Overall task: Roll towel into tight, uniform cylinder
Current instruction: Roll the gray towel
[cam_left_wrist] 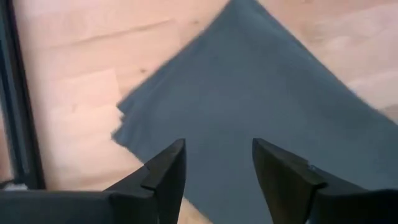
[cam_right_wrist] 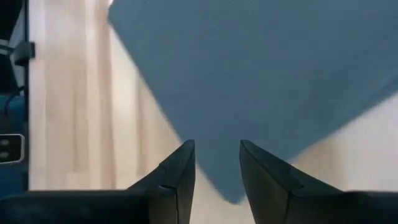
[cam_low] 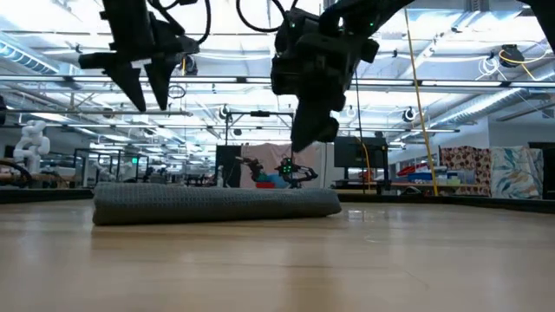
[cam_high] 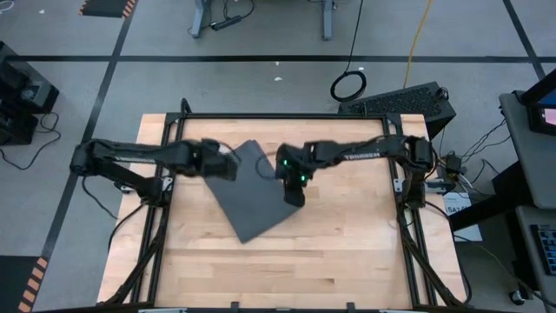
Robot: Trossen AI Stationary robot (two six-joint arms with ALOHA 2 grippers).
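Observation:
The towel's corner (cam_high: 251, 146) points at the far edge of the table, so the robot's right gripper should press down on the towel's near part (cam_high: 268, 219) and turn it straight together with the left gripper before the rolling starts.
The dark grey towel (cam_high: 254, 191) lies flat and folded on the wooden table, turned askew, one corner toward the far edge. In the low view it is a low flat slab (cam_low: 217, 204); no tag shows. My left gripper (cam_high: 228, 165) hovers open above the towel's left edge (cam_left_wrist: 214, 165). My right gripper (cam_high: 294, 193) hovers open above the towel's right edge (cam_right_wrist: 217, 165). In the low view both grippers (cam_low: 152, 87) (cam_low: 312, 130) hang clear above the cloth.
Bare wooden table (cam_high: 347, 252) lies all around the towel, widest toward the near edge. The black frame rails (cam_high: 278, 116) run along the table's edges. A dark rail also shows in the left wrist view (cam_left_wrist: 15, 93).

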